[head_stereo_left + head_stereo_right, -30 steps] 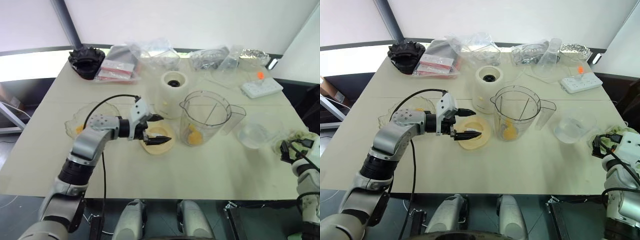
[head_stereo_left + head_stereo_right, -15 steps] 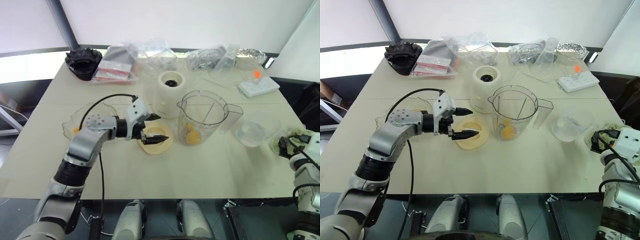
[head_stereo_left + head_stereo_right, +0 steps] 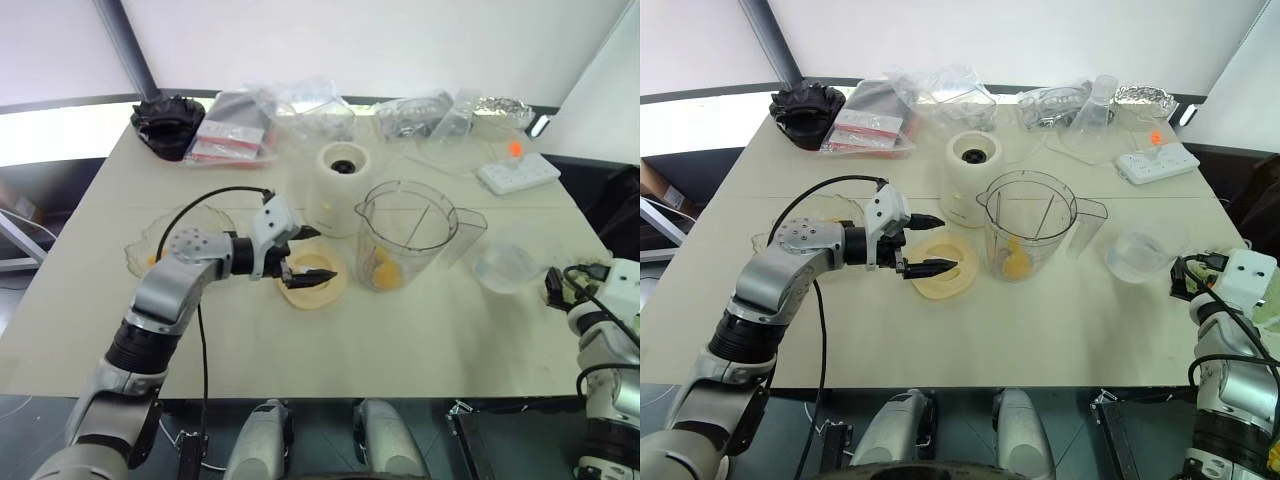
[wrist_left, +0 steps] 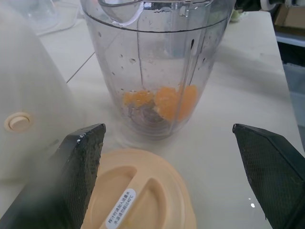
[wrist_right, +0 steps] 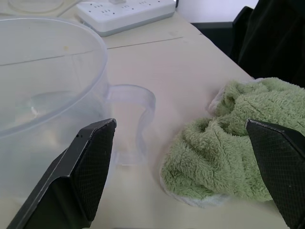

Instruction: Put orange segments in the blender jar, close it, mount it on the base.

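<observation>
The small clear cup (image 3: pixel 504 267) will tilt away from my right gripper when I pick it up, because the thin handle (image 5: pixel 144 112) is at one side of the cup's wide body.
The blender jar (image 3: pixel 410 235) stands upright and uncovered at the table's middle, with orange segments (image 4: pixel 162 101) lying at its bottom. Behind it to the left stands the cream base (image 3: pixel 340 185), its dark socket facing up. My left gripper (image 3: pixel 318 255) is open and hovers well above a flat round cream lid (image 3: pixel 312 284), pointing at the jar; nothing is between its fingers. My right gripper (image 3: pixel 560 290) is open at the table's right edge, between a clear handled bowl (image 5: pixel 43 95) and a green cloth (image 5: pixel 228 143).
A shallow glass dish (image 3: pixel 165 240) lies at the left behind my left arm. A white power strip (image 3: pixel 520 172), plastic bags (image 3: pixel 310 110) and a black object (image 3: pixel 165 122) line the far edge. The clear bowl (image 3: pixel 505 265) sits right of the jar.
The head camera has shifted a little. My right gripper has crept slightly inward over the table's right edge. The left gripper stays open over the lid.
</observation>
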{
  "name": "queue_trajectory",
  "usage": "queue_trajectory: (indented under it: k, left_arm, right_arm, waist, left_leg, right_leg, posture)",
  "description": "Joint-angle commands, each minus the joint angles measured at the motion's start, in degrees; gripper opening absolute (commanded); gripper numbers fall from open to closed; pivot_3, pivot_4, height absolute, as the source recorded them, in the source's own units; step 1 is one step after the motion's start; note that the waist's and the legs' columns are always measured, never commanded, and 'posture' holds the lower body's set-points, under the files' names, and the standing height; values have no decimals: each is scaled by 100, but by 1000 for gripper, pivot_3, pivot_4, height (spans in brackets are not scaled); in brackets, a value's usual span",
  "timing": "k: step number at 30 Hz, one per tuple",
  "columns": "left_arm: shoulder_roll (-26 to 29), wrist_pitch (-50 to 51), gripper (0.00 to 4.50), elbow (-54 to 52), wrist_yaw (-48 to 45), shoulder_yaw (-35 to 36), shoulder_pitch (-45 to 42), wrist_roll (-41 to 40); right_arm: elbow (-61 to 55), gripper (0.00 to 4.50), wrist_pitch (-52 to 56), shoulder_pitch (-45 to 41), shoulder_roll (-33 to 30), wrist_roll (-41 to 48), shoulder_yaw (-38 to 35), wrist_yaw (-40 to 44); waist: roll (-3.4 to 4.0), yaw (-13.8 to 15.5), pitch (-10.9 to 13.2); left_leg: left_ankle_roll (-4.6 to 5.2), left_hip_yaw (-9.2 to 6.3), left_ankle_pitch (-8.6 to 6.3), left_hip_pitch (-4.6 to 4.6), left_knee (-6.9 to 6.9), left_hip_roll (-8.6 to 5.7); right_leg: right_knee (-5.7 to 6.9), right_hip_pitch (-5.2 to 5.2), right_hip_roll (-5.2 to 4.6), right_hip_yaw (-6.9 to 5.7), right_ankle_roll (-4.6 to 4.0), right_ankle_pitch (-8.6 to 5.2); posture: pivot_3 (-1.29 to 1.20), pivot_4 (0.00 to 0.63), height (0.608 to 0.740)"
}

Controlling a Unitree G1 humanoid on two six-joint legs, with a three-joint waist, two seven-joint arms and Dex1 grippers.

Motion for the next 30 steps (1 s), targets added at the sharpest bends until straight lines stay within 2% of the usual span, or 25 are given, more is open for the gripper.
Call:
queue_trajectory:
  k: [1,20,23,29,30]
  left_arm:
    - [55,-135,4447,-152,-9,-25,-96,-33]
    - [214,-159,4447,-298,64,-67,-70,-3]
    - [222,-166,4500,-306,77,-80,-69,1]
    - [229,-180,4500,-332,117,-112,-54,-5]
    - [232,-181,4500,-343,125,-119,-45,-10]
  right_arm:
    - [97,4500,-211,-188,-50,-67,-28,8]
    - [1750,4500,-1015,-988,-330,-357,88,230]
    - [1835,3652,-1080,-1039,-319,-377,103,233]
    - [1890,603,-1126,-1082,-297,-363,152,200]
    - [1892,603,-1121,-1086,-293,-359,152,180]
  waist:
    - [0,-4,0]
    - [2,-22,1]
    - [2,-21,1]
    - [4,25,3]
    - [4,21,3]
  left_leg:
    - [0,0,0,0,0,0]
    - [0,3,0,0,-1,-2]
    - [0,2,0,0,-1,-2]
    - [0,1,0,-2,-1,-1]
    - [0,1,0,-3,-1,-2]
  right_leg:
    - [0,0,0,0,0,0]
    - [0,0,2,1,0,0]
    - [0,0,2,1,0,0]
    - [-2,0,1,1,0,0]
    - [-3,0,0,2,1,0]
  posture:
    - [0,150,740]
    - [0,150,740]
    - [0,150,740]
    - [0,150,740]
    - [0,150,740]
